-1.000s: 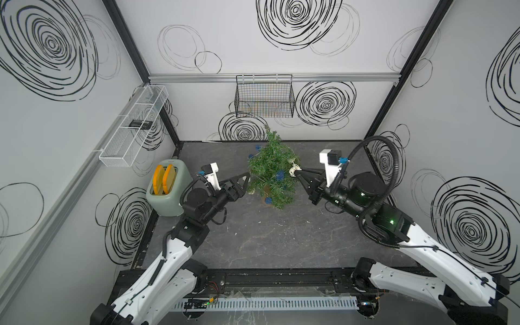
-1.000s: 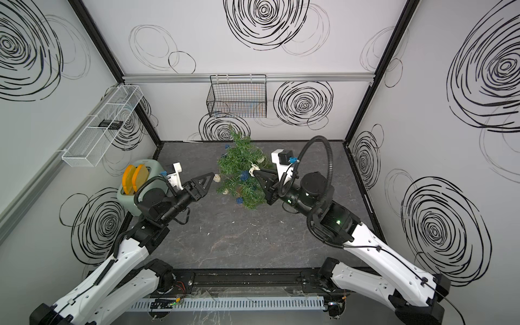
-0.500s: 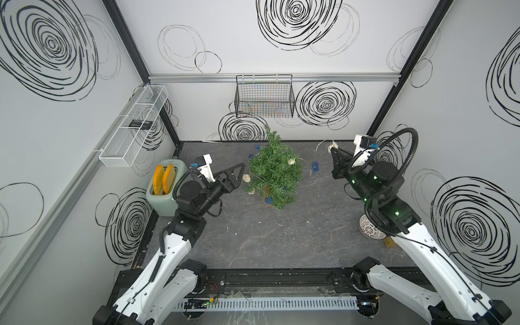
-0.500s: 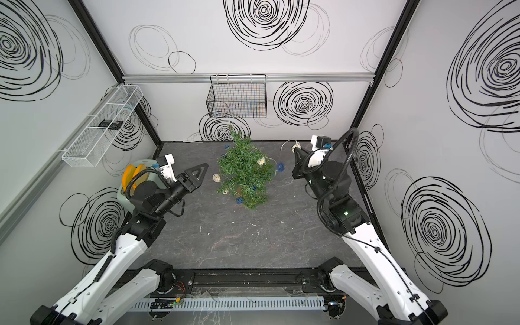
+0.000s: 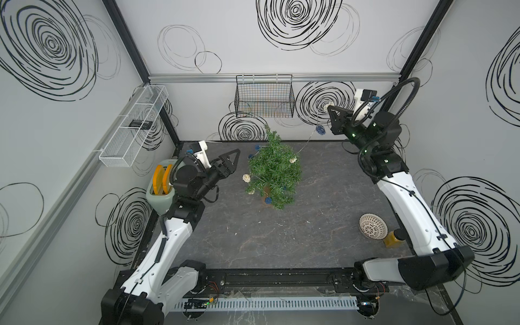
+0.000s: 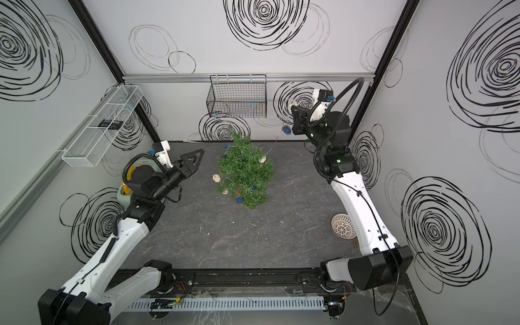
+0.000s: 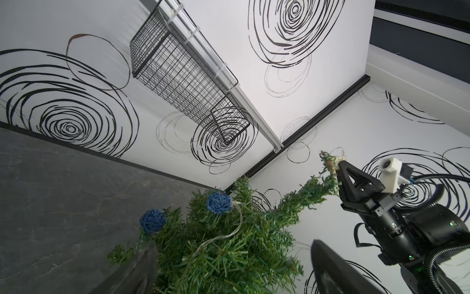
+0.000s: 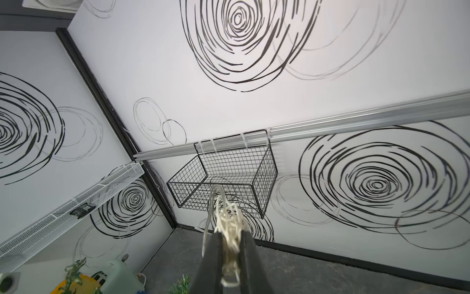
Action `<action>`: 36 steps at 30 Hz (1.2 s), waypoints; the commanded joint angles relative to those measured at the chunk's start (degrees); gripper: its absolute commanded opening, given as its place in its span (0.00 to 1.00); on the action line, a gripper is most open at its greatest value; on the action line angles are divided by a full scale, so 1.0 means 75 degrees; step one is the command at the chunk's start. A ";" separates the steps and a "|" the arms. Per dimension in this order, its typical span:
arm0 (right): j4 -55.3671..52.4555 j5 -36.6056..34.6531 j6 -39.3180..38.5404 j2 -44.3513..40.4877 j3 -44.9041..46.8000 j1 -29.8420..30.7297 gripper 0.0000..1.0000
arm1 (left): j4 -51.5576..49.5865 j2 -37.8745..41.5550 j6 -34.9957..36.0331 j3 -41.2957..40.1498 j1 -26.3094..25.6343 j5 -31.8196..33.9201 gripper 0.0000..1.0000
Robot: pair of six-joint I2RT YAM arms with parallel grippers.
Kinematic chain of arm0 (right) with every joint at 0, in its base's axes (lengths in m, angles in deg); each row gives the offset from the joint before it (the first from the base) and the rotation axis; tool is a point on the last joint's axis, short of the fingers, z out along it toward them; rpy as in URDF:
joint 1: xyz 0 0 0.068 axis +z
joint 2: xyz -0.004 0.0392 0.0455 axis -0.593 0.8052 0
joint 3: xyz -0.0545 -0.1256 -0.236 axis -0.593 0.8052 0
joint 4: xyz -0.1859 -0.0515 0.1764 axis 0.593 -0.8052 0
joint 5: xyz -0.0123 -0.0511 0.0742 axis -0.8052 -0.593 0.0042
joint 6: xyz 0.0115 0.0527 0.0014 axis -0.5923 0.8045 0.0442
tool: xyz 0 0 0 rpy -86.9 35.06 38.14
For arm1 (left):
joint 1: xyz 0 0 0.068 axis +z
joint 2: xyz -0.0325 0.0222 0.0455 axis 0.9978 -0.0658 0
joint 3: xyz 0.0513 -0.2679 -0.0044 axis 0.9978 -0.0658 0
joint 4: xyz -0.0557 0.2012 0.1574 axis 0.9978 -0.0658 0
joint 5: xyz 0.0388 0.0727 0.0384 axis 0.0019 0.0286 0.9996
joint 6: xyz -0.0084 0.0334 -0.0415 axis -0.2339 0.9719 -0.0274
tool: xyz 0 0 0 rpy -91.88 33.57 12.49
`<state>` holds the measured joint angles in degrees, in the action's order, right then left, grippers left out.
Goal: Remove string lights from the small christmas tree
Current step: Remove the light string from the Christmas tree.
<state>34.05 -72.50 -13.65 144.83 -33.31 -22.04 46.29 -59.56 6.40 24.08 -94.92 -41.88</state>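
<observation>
I should keep moving my open left gripper until that wire (image 5: 309, 140) is inside its fingers, as the wire below the dangling blue ball (image 5: 320, 130) is clear of the tree.
The small christmas tree (image 5: 274, 171) (image 6: 244, 171) stands mid-table, green and bristly. The string lights (image 5: 320, 130) run as a thin pale wire from the tree's right side up to my right gripper (image 5: 331, 110) (image 8: 230, 244). That gripper is high near the back right corner, shut on a cream woven ball (image 8: 229, 221), with a blue ball dangling just below. More cream balls (image 5: 246, 177) and blue balls (image 7: 218, 202) still hang in the branches. My left gripper (image 5: 235, 160) (image 7: 231, 269) is open, just left of the tree, touching nothing.
A pale green toaster (image 5: 161, 188) with orange slices stands behind the left arm. A black wire basket (image 5: 264, 98) hangs on the back wall and a white mesh shelf (image 5: 132, 132) on the left wall. A white woven bowl (image 5: 372, 226) and a yellow jar (image 5: 394, 237) sit front right.
My right gripper has pulled away from the tree, up and back to the right, drawing out the wire with the cream ball. My left gripper has backed off a little to the left.
</observation>
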 commanded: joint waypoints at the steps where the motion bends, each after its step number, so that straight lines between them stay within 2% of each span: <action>1: -0.0015 0.1089 0.0066 0.0806 -0.1061 -0.0049 0.13 | 0.0528 -0.0394 0.0254 0.0729 0.0104 -0.0403 0.96; 7: -0.0346 0.2095 0.0260 0.2501 -0.3319 0.0027 0.14 | 0.1029 -0.1262 0.0306 0.1482 0.0151 -0.0617 0.96; 12: -0.1048 0.2532 0.0230 0.3818 -0.5487 0.0266 0.14 | 0.1522 -0.2186 0.0463 0.2245 0.0151 -0.1014 0.96; 15: -0.1063 0.2723 0.0396 0.4348 -0.6226 0.0316 0.15 | 0.1799 -0.2770 0.0430 0.2736 0.0154 -0.1350 0.96; 21: -0.0121 0.3265 0.0857 0.4668 -0.6450 0.0363 0.15 | 0.2758 -0.3551 0.0500 0.3312 0.0037 -0.1796 0.96; 29: 0.0779 0.3765 0.1517 0.4959 -0.6476 0.0460 0.16 | 0.1957 -0.4433 0.1536 0.4307 -0.0362 -0.1987 0.96; 36: 0.0884 0.3934 0.1684 0.5335 -0.6791 0.0723 0.16 | 0.1572 -0.4941 0.2337 0.4900 -0.0741 -0.2169 0.96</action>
<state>37.41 -45.10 -2.70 183.40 -82.25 -17.61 57.81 -95.60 19.54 58.28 -99.44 -56.15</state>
